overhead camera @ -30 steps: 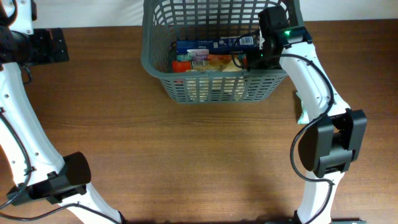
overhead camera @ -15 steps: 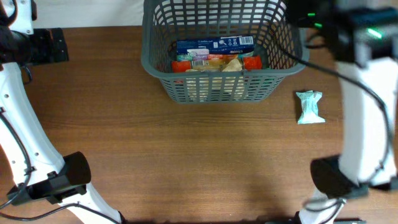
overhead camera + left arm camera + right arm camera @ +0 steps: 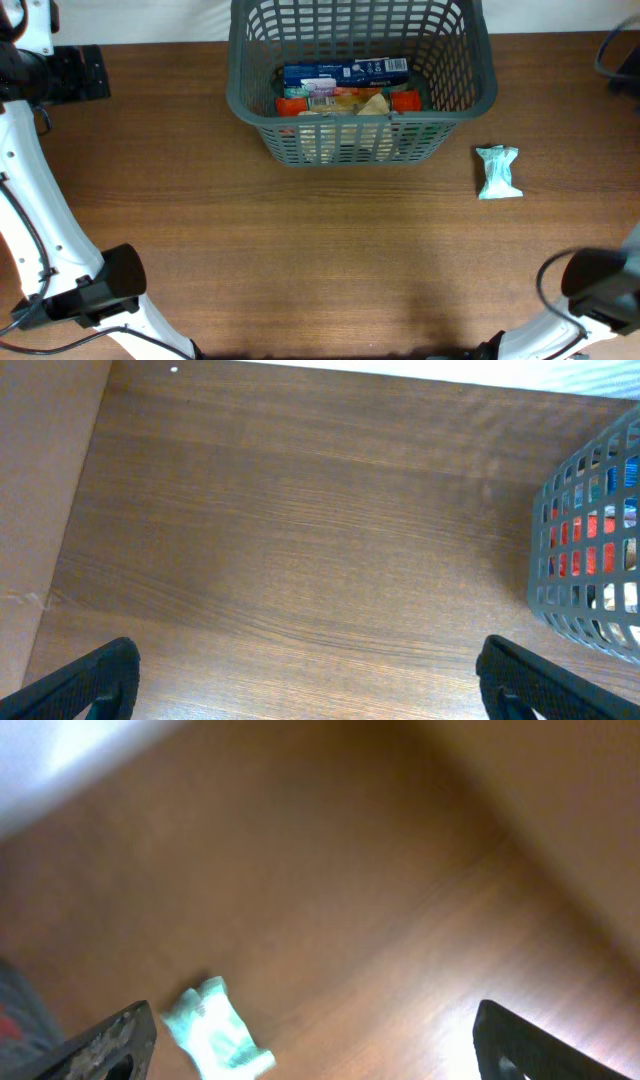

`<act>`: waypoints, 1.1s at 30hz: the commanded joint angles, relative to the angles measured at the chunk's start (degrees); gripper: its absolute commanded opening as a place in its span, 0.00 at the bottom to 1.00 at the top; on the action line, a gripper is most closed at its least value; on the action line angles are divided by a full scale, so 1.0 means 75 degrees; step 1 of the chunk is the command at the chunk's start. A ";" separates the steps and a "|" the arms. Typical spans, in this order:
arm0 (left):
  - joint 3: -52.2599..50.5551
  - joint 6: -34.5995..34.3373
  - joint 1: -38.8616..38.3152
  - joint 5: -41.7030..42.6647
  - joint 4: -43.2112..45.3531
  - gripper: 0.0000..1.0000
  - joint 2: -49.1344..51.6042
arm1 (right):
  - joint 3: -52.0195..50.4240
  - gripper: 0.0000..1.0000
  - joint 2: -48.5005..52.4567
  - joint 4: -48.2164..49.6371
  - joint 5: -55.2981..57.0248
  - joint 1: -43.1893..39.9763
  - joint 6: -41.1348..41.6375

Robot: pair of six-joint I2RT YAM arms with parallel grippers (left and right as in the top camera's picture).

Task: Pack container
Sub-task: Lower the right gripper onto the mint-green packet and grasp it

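Observation:
My right gripper is going down open toward the pale green packet, which lies clear of the mesh container's side (image 3: 438, 142). It should keep going down open until its fingers are on both sides of the packet's narrow middle (image 3: 498, 173).
The dark grey mesh container (image 3: 240, 95) stands at the back middle of the table and holds a blue box (image 3: 345, 71), red packets (image 3: 293, 103) and a tan packet (image 3: 370, 103). Its corner shows in the left wrist view (image 3: 590, 550). A pale green packet (image 3: 497, 171) lies on the table right of the container; it also shows in the right wrist view (image 3: 215, 1030). My right gripper (image 3: 320, 1050) is open and empty, well above the table, with the packet near its left finger. My left gripper (image 3: 320, 680) is open and empty over bare wood left of the container.
The left arm's base and links run down the left side (image 3: 30, 200). The right arm's lower link (image 3: 600, 290) is at the bottom right corner. A white wall edge runs along the table's back (image 3: 400, 372).
My right arm has pulled out of the container and swung away to the right, partly out of the overhead view. The pale green packet is now uncovered. The left arm has not moved.

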 commanded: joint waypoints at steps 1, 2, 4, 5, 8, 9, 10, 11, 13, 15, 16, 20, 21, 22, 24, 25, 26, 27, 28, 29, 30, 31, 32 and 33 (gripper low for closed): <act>-0.0012 -0.0096 0.0026 0.0082 -0.0009 0.99 -0.0047 | -0.1813 0.92 0.0326 0.0321 -0.1274 -0.0061 -0.0315; -0.0012 -0.0096 0.0026 0.0082 -0.0009 0.99 -0.0047 | -0.2226 0.92 0.0361 0.0475 -0.1425 -0.0006 -0.0565; -0.0012 -0.0096 0.0026 0.0082 -0.0009 0.99 -0.0047 | -0.2938 0.90 0.0414 0.0813 -0.1457 0.0140 -0.1046; -0.0012 -0.0096 0.0026 0.0082 -0.0009 0.99 -0.0047 | -0.3220 0.89 0.0428 0.0979 -0.1460 0.0210 -0.1224; -0.0012 -0.0096 0.0026 0.0082 -0.0009 0.99 -0.0047 | -0.3946 0.89 0.0493 0.1408 -0.1469 0.0408 -0.1448; -0.0012 -0.0096 0.0026 0.0082 -0.0009 0.99 -0.0047 | -0.4121 0.89 0.0525 0.1518 -0.1504 0.0455 -0.1510; -0.0012 -0.0096 0.0026 0.0082 -0.0009 0.99 -0.0047 | -0.4307 0.89 0.0542 0.1632 -0.1632 0.0495 -0.1661; -0.0012 -0.0096 0.0026 0.0082 -0.0009 0.99 -0.0047 | -0.4517 0.88 0.0562 0.1760 -0.1818 0.0539 -0.1886; -0.0012 -0.0096 0.0026 0.0082 -0.0009 0.99 -0.0047 | -0.4896 0.88 0.0603 0.1982 -0.2092 0.0638 -0.2279; -0.0012 -0.0096 0.0026 0.0082 -0.0009 0.99 -0.0047 | -0.5193 0.88 0.0624 0.2186 -0.2095 0.0746 -0.2419; -0.0012 -0.0096 0.0026 0.0082 -0.0009 0.99 -0.0047 | -0.5339 0.88 0.0624 0.2302 -0.2095 0.0801 -0.2483; -0.0012 -0.0096 0.0026 0.0082 -0.0009 0.99 -0.0047 | -0.5677 0.88 0.0627 0.2652 -0.2104 0.0909 -0.2509; -0.0012 -0.0096 0.0026 0.0082 -0.0009 0.99 -0.0047 | -0.5735 0.88 0.0627 0.2722 -0.2101 0.0938 -0.2512; -0.0012 -0.0096 0.0026 0.0082 -0.0009 0.99 -0.0047 | -0.5785 0.88 0.0627 0.2798 -0.2098 0.0962 -0.2509; -0.0012 -0.0096 0.0026 0.0082 -0.0009 0.99 -0.0047 | -0.5919 0.87 0.0627 0.2996 -0.2101 0.1014 -0.2506; -0.0012 -0.0096 0.0026 0.0082 -0.0009 0.99 -0.0047 | -0.5954 0.86 0.0627 0.3048 -0.2101 0.1037 -0.2506; -0.0012 -0.0096 0.0026 0.0082 -0.0009 0.99 -0.0047 | -0.6003 0.85 0.0627 0.3115 -0.2098 0.1061 -0.2506; -0.0012 -0.0096 0.0026 0.0082 -0.0009 0.99 -0.0047 | -0.6053 0.84 0.0627 0.3185 -0.2098 0.1093 -0.2506; -0.0012 -0.0096 0.0026 0.0082 -0.0009 0.99 -0.0047 | -0.6088 0.84 0.0629 0.3270 -0.2098 0.1119 -0.2503; -0.0012 -0.0096 0.0026 0.0082 -0.0009 0.99 -0.0047 | -0.6114 0.84 0.0641 0.3354 -0.2098 0.1154 -0.2503; -0.0012 -0.0096 0.0026 0.0082 -0.0009 0.99 -0.0047 | -0.6114 0.84 0.0647 0.3398 -0.2098 0.1195 -0.2500; -0.0012 -0.0096 0.0026 0.0082 -0.0009 0.99 -0.0047 | -0.6117 0.82 0.0662 0.3456 -0.2098 0.1233 -0.2489; -0.0012 -0.0096 0.0026 0.0082 -0.0009 0.99 -0.0047 | -0.6114 0.79 0.0688 0.3515 -0.2095 0.1271 -0.2413; -0.0012 -0.0096 0.0026 0.0082 -0.0009 0.99 -0.0047 | -0.6114 0.75 0.0723 0.3567 -0.2098 0.1300 -0.2349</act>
